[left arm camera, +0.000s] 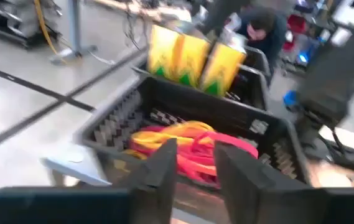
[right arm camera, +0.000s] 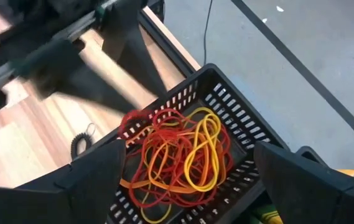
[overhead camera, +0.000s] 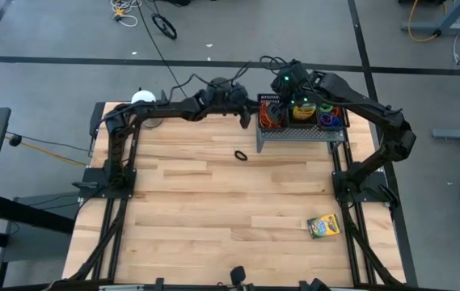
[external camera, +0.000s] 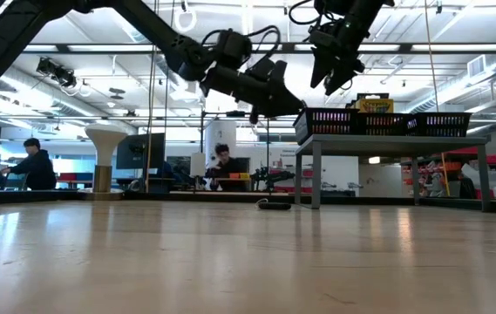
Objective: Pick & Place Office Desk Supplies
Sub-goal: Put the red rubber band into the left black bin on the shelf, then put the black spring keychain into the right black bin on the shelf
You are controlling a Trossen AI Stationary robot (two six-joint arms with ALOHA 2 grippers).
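Observation:
The black spring keychain (overhead camera: 241, 155) is on my left gripper's side and the coil compartment (overhead camera: 330, 118) is on my right gripper's side, so my left gripper should pass the keychain to my right gripper.
A row of black slotted plastic baskets (overhead camera: 298, 121) stands on a grey stand at the table's far right. The left basket holds a heap of red, orange and yellow rubber bands (right arm camera: 177, 155), which also show in the left wrist view (left arm camera: 189, 146). Yellow-and-green crayon boxes (left arm camera: 192, 59) stand upright in the middle basket. One black spring keychain (overhead camera: 241, 155) lies flat on the table in front of the baskets. Another crayon box (overhead camera: 323, 225) lies flat at the near right. My left gripper (left arm camera: 195, 168) is open and empty just left of the baskets (overhead camera: 246, 117). My right gripper (right arm camera: 189, 155) is open and empty above the baskets (overhead camera: 289, 81).
A white round-topped object (overhead camera: 142, 98) stands at the table's far left corner. The baskets' stand (external camera: 387, 144) raises them above the tabletop. The light wood table (overhead camera: 213, 210) stretches between the two arm bases. People sit at desks in the room beyond (external camera: 34, 161).

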